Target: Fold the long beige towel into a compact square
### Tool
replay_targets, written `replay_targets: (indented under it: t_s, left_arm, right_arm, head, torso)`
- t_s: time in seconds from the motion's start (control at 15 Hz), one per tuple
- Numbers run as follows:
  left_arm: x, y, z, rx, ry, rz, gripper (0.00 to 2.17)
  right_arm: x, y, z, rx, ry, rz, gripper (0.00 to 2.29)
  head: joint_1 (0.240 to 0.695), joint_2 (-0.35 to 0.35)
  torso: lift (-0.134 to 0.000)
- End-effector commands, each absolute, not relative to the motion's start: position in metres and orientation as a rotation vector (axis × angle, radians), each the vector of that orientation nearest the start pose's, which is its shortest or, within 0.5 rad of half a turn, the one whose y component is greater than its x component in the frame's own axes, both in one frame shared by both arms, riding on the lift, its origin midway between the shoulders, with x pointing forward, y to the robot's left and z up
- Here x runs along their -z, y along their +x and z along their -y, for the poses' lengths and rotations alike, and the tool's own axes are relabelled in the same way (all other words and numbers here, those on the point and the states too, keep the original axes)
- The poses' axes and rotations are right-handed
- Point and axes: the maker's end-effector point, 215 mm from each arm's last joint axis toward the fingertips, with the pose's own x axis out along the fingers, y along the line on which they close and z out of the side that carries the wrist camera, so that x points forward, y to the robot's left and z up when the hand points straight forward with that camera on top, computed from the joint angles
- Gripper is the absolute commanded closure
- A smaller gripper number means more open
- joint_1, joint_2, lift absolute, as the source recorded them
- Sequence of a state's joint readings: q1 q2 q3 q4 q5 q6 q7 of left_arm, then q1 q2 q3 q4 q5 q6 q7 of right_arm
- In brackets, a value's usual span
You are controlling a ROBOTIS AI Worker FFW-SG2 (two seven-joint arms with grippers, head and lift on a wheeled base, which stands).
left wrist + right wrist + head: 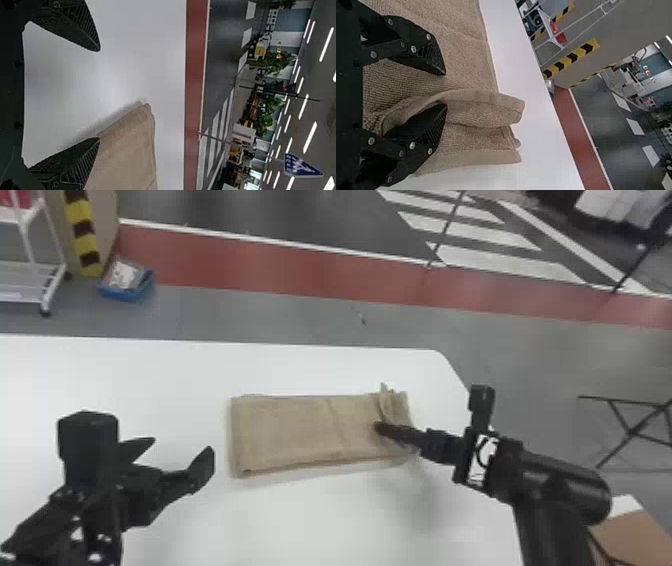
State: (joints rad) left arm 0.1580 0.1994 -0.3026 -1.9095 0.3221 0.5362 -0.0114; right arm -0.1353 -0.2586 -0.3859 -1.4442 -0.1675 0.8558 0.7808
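Note:
The beige towel's raised flap (388, 402) curls over a lower layer, so when I lift the towel it should bend midway and its layers fold over together.
The beige towel (300, 432) lies as a flat layered rectangle on the white table, with a raised flap near its right end. Left of it in the head view, my left gripper (172, 450) is open, holding nothing. At the towel's right end is my right gripper (382, 429). In the left wrist view one finger of the left gripper (99, 95) overlaps the edge of the towel (126, 150). In the right wrist view the right gripper (446, 90) stands open, with the raised fold of the towel (482, 105) partly between its fingers and over the lower one.
The white table (320, 515) has a far edge behind the towel and a slanting right edge near the right arm. Beyond it on the floor are a blue bin (125, 282) and a white rack (30, 280); a brown box (635, 535) is at the lower right.

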Motion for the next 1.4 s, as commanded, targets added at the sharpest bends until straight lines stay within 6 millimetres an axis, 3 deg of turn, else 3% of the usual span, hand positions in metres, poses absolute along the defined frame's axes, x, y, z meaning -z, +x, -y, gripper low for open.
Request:
replay_targets:
  t_s: [0.0, 0.4, 0.67, 0.8, 0.93, 1.2, 1.33]
  left_arm:
    - [0.425, 0.486, -0.07, 0.409, -0.101, -0.431, 0.09]
    - [0.425, 0.488, -0.075, 0.403, -0.101, -0.427, 0.09]
    - [0.428, 0.488, -0.077, 0.399, -0.1, -0.432, 0.09]
    - [0.429, 0.488, -0.074, 0.4, -0.103, -0.433, 0.11]
    - [0.434, 0.488, -0.069, 0.407, -0.098, -0.441, 0.22]
    - [0.446, 0.491, -0.053, 0.426, -0.076, -0.456, 0.39]
    - [0.453, 0.495, -0.046, 0.437, -0.055, -0.459, 0.39]
  right_arm:
    - [0.462, 0.527, 0.333, -0.376, 0.447, -0.652, 0.59]
    - [0.44, 0.525, 0.291, -0.435, 0.495, -0.65, 0.59]
    - [0.412, 0.53, 0.301, -0.452, 0.536, -0.537, 0.56]
    - [0.405, 0.528, 0.303, -0.461, 0.57, -0.507, 0.43]
    - [0.398, 0.524, 0.321, -0.436, 0.571, -0.472, 0.33]
    - [0.363, 0.51, 0.388, -0.383, 0.647, -0.348, 0.33]
    - [0.359, 0.494, 0.417, -0.363, 0.645, -0.331, 0.33]
  head:
    - [0.695, -0.317]
    - [0.695, -0.254]
    - [0.695, -0.233]
    - [0.695, -0.236]
    - [0.695, -0.242]
    - [0.695, -0.294]
    - [0.695, -0.33]
  torso:
    - [-0.124]
    - [-0.124]
    - [-0.124]
    - [-0.124]
    - [-0.124]
    - [-0.124]
    - [-0.124]
